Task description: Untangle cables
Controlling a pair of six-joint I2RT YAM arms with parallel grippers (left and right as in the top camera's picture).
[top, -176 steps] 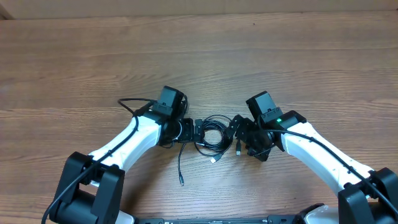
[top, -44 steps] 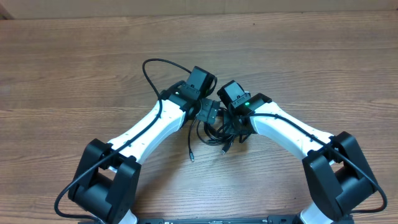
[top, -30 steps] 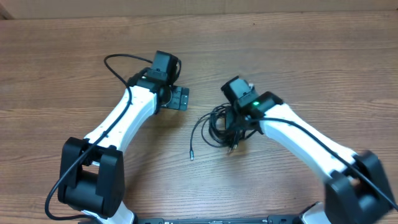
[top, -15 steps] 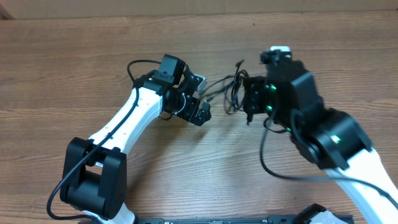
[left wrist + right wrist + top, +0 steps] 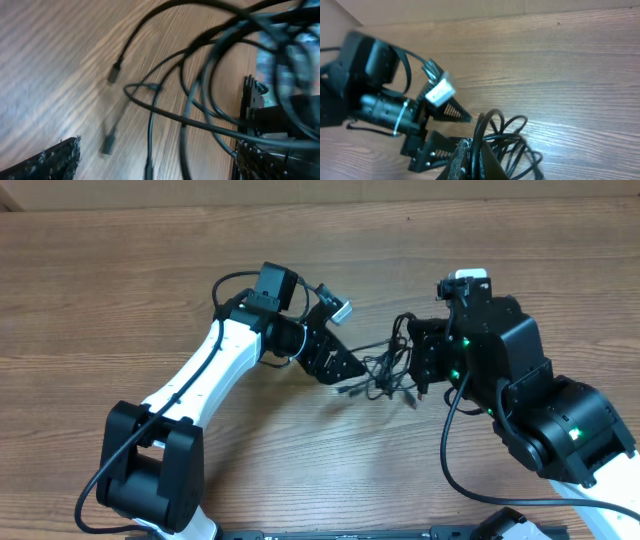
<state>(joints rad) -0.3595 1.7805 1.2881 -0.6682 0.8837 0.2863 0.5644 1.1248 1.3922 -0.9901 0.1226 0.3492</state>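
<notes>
Next, I lift my left gripper, take one strand of cable (image 5: 372, 345) and pull it away, as the cable loops hanging from my right gripper (image 5: 388, 370) lie beyond its open fingers.
The cables (image 5: 385, 367) are a tangle of thin black cords, lifted off the wooden table and hanging from my right gripper (image 5: 416, 366), which is shut on a bunch of strands. In the right wrist view the cables (image 5: 512, 135) loop out past the shut right gripper (image 5: 476, 162). My left gripper (image 5: 350, 342) is open, its jaws facing the tangle from the left. The left wrist view shows the cables (image 5: 200, 75) crossing between the spread fingers (image 5: 52, 160), with the left gripper (image 5: 155, 172) open. Small plugs (image 5: 114, 74) dangle loose.
The bare wooden table (image 5: 150, 270) stretches on all sides. The thick black wire of the left arm (image 5: 225, 285) arcs behind its wrist. The left gripper (image 5: 462, 132) sits close in front of the right wrist camera. A pale wall edge (image 5: 300, 190) runs along the back.
The right gripper has come up with the tangle. The left gripper has swung round so its open jaws now face the hanging cords, closer than before.
</notes>
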